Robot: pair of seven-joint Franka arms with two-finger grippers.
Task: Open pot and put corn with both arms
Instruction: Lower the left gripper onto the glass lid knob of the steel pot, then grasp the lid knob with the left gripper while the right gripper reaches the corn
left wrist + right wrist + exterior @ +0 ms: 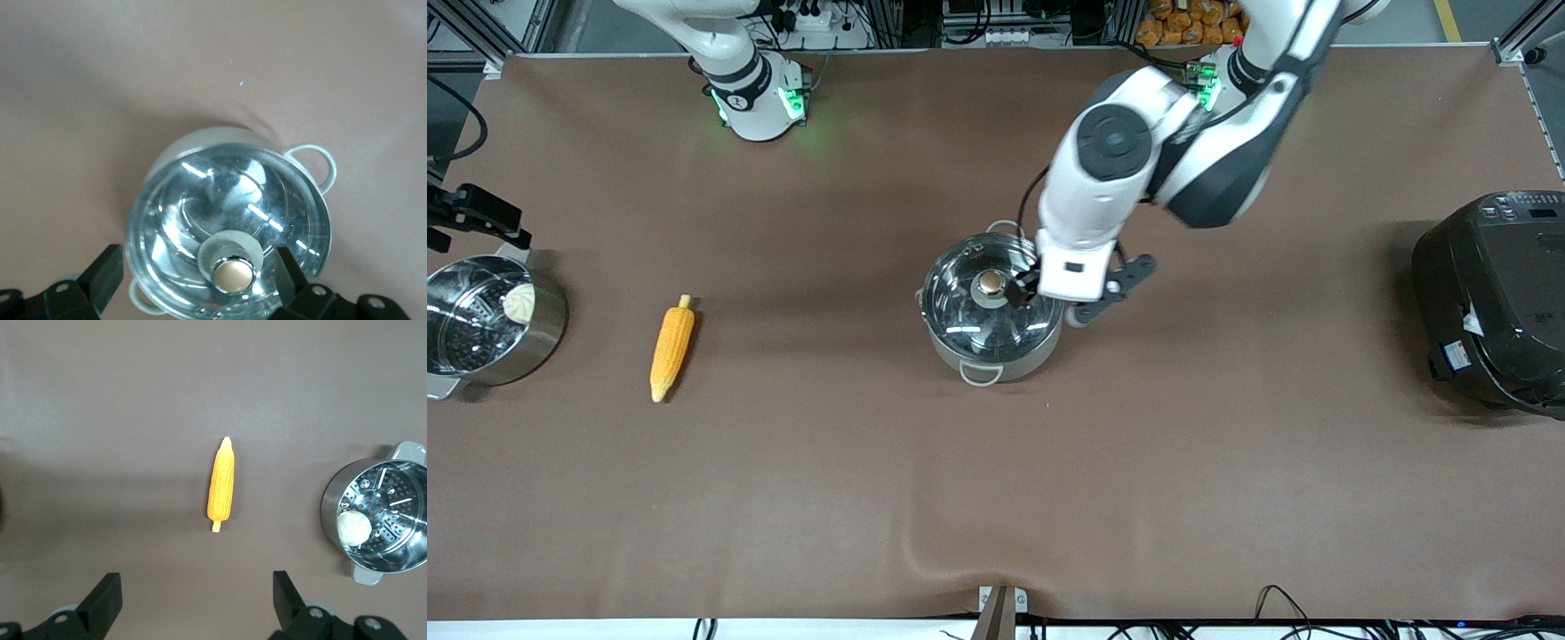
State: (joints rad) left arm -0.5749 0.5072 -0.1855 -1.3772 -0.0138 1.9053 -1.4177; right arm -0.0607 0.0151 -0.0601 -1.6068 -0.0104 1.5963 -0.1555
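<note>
The glass lid [963, 302] shows only shiny steel through it, so the steel pot [1020, 366] should be empty when I lift the lid.
The steel pot [996, 351] stands mid-table with its glass lid [969, 316] on and the copper knob [991, 283] on top. My left gripper [1019, 289] hangs open just over the lid. In the left wrist view the left gripper [198, 277] straddles the knob [233, 273], which sits nearer one finger [290, 273]; nothing is gripped. The corn [671, 348] lies on the table toward the right arm's end. My right gripper [197, 603] is open and empty, high over the table by the corn [222, 483]; its fingers show at the left edge of the front view.
The steamer pot with a white bun [494, 320] stands at the right arm's end, also seen in the right wrist view [380, 520]. My right gripper shows just above it in the front view. A black rice cooker [1494, 298] stands at the left arm's end.
</note>
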